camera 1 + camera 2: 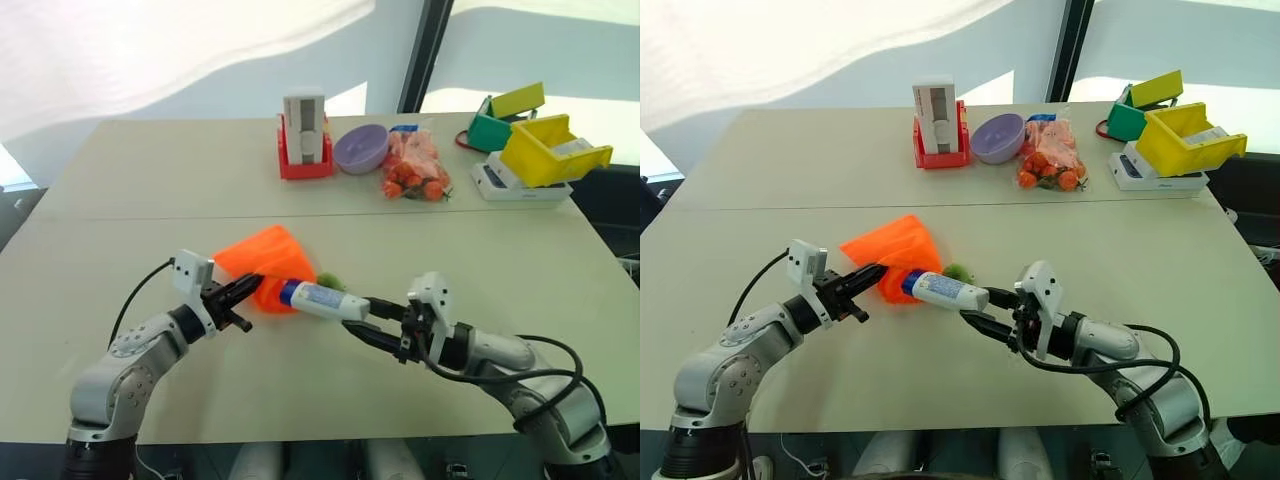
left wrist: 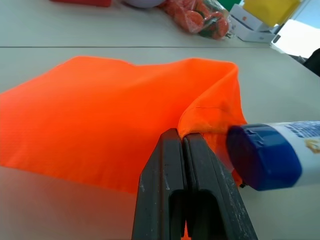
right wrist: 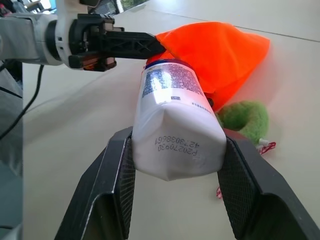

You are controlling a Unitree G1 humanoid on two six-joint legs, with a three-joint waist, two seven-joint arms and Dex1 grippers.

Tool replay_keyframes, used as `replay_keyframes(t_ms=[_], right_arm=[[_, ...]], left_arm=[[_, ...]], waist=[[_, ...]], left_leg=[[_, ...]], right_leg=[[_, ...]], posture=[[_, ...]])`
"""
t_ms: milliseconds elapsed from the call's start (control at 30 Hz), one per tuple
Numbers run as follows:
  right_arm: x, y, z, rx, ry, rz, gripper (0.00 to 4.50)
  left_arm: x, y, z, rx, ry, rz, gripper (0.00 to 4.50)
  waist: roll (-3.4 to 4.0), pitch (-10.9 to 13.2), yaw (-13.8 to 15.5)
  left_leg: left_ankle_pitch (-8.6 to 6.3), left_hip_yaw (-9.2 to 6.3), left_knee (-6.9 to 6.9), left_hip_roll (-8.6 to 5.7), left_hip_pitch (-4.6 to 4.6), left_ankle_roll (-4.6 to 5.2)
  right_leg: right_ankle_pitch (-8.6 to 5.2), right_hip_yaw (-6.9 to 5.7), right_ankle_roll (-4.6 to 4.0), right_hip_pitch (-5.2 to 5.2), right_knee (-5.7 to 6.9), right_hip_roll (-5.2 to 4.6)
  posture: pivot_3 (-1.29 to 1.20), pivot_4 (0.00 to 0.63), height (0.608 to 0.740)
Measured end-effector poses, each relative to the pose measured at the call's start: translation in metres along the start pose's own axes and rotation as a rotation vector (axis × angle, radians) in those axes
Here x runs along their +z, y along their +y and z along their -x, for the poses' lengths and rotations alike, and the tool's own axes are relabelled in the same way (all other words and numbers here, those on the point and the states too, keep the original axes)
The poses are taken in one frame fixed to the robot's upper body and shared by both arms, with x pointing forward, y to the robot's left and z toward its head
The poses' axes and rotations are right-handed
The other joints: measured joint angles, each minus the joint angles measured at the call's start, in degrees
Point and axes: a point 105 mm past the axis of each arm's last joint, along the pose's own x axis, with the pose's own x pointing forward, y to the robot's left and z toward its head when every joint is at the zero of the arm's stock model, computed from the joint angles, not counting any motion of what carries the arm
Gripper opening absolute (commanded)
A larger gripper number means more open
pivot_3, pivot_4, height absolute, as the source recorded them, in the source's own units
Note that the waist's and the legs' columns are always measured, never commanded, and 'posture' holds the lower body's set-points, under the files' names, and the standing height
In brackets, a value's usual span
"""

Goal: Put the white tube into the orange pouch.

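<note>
Next, I pull the pouch's near edge (image 2: 192, 124) over the tube with my left gripper while my right gripper pushes the tube in, because the white tube's blue cap (image 1: 289, 291) only reaches the pouch's opening.
The orange pouch (image 1: 262, 260) lies on the table just left of centre. My left gripper (image 1: 246, 288) is shut on the pouch's near edge (image 2: 200, 125), lifting a fold of fabric. My right gripper (image 1: 356, 318) is shut on the crimped end of the white tube (image 1: 322, 300), held roughly level. The tube's blue cap (image 2: 262, 157) points at the pouch, right beside the pinched fold and my left fingers (image 3: 131, 44). A lime-green fuzzy ring (image 3: 246, 120) lies on the table beside the pouch, under the tube.
At the back of the table (image 1: 120, 200) stand a grey-white box in a red base (image 1: 304, 140), a lilac bowl (image 1: 360, 148), a clear bag of orange-red lumps (image 1: 415, 168), and yellow (image 1: 550, 150) and green (image 1: 495, 120) bins over a white device.
</note>
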Motion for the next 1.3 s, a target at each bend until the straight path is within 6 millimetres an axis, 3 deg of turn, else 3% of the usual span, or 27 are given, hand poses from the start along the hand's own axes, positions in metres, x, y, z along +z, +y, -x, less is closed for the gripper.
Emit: replay_keyframes(t_ms=[133, 367, 767, 967, 1300], right_arm=[[0.0, 0.002, 0.0, 0.011, -0.001, -0.002, 1.89], [-0.005, 0.016, 0.009, 0.088, 0.039, -0.015, 1.89], [-0.004, -0.003, -0.011, -0.07, -0.026, 0.052, 1.89], [0.0, -0.009, -0.035, -0.083, -0.011, 0.095, 1.89], [0.004, -0.022, -0.089, -0.15, 0.051, 0.119, 1.89]], left_arm=[[-0.001, -0.012, -0.005, -0.043, 0.001, -0.006, 0.0], [0.0, -0.013, -0.006, -0.045, -0.002, -0.003, 0.0], [-0.002, -0.03, -0.011, -0.116, 0.016, -0.008, 0.0], [0.002, -0.059, -0.022, -0.212, 0.003, -0.017, 0.0], [-0.001, -0.048, -0.016, -0.159, 0.039, -0.024, 0.0]], waist=[[0.0, 0.0, 0.04], [0.0, 0.01, -0.11], [0.0, 0.01, -0.05], [0.01, 0.01, -0.27], [0.02, 0.02, -0.46]], left_leg=[[0.0, 0.0, -0.01, 0.0, -0.01, 0.0], [0.0, 0.0, -0.02, 0.0, 0.02, 0.0], [0.0, -0.01, -0.03, 0.0, -0.01, 0.0], [0.0, 0.0, -0.02, 0.0, 0.04, -0.01], [0.01, -0.04, -0.08, 0.04, 0.0, -0.01]], right_leg=[[0.0, 0.0, 0.0, 0.01, -0.03, -0.01], [0.0, 0.0, 0.0, 0.02, -0.02, 0.02], [0.0, 0.0, 0.0, -0.01, -0.03, 0.0], [0.01, 0.02, -0.02, 0.01, 0.0, 0.04], [0.03, 0.04, -0.06, -0.14, 0.05, 0.18]], posture=[[0.0, 0.15, 0.74], [0.0, 0.15, 0.74], [0.0, 0.15, 0.74], [0.0, 0.15, 0.74], [0.0, 0.15, 0.74]])
